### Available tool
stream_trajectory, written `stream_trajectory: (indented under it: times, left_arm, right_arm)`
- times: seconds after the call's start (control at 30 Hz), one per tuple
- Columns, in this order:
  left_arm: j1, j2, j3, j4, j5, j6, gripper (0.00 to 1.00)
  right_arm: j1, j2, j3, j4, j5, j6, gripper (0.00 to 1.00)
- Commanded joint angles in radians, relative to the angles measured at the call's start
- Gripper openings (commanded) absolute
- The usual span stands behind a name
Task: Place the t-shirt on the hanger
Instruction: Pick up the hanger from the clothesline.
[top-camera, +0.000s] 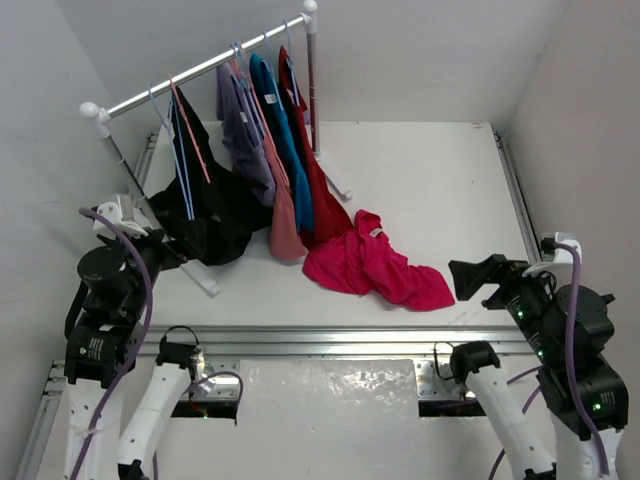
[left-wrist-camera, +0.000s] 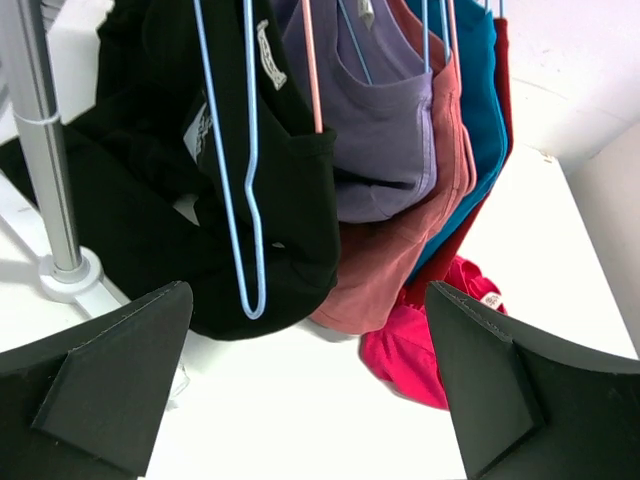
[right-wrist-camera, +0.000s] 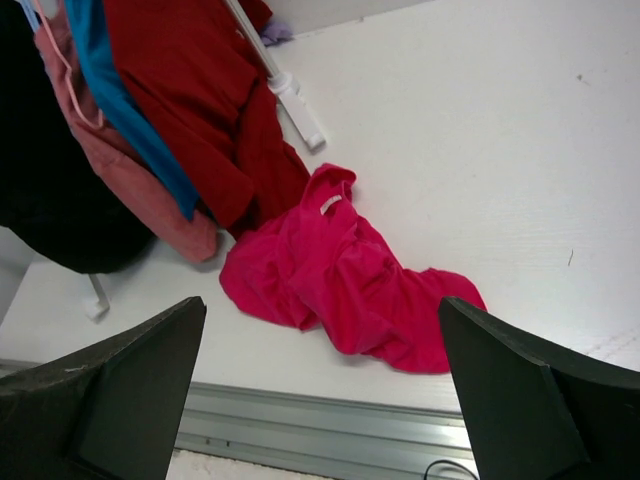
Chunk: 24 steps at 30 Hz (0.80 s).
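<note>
My left gripper should next move in toward the empty pale blue hanger, which hangs edge-on in line with my open fingers, until they straddle its wires.
The magenta-pink t-shirt lies crumpled on the white table, its white neck label facing up. It also shows in the left wrist view and the right wrist view. The pale blue wire hanger hangs empty on the rack's rail in front of a black shirt, and shows in the left wrist view. My left gripper is open and empty, raised beside the black shirt and below the hanger. My right gripper is open and empty, just right of the t-shirt.
A white clothes rack stands at the back left with black, purple, salmon, teal and dark red shirts on it. Its foot is below my left gripper. A metal rail runs along the table's near edge.
</note>
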Motion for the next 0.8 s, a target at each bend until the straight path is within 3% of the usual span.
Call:
stream_trajectory:
  times: [0.0, 0.17, 0.4, 0.53, 0.67, 0.77]
  left_arm:
    - [0.004, 0.022, -0.020, 0.059, 0.026, -0.022, 1.00]
    - [0.006, 0.083, 0.006, 0.074, -0.014, -0.056, 1.00]
    - [0.006, 0.318, 0.119, 0.053, -0.090, -0.070, 0.98]
    - [0.006, 0.384, 0.187, 0.039, -0.074, -0.064, 0.91]
    - [0.006, 0.395, 0.210, 0.041, -0.116, -0.058, 0.72]
    - [0.006, 0.401, 0.227, 0.022, -0.153, -0.050, 0.66]
  right_arm:
    - [0.006, -0.022, -0.049, 0.036, 0.025, -0.002, 0.99]
    - [0.007, -0.045, -0.081, 0.074, -0.022, -0.014, 0.99]
    - [0.007, -0.018, -0.107, 0.088, -0.101, -0.001, 0.99]
    - [0.007, -0.024, -0.145, 0.129, -0.133, 0.015, 0.99]
    - [0.007, -0.019, -0.176, 0.149, -0.167, 0.013, 0.99]
    - [0.007, -0.018, -0.193, 0.154, -0.170, 0.005, 0.99]
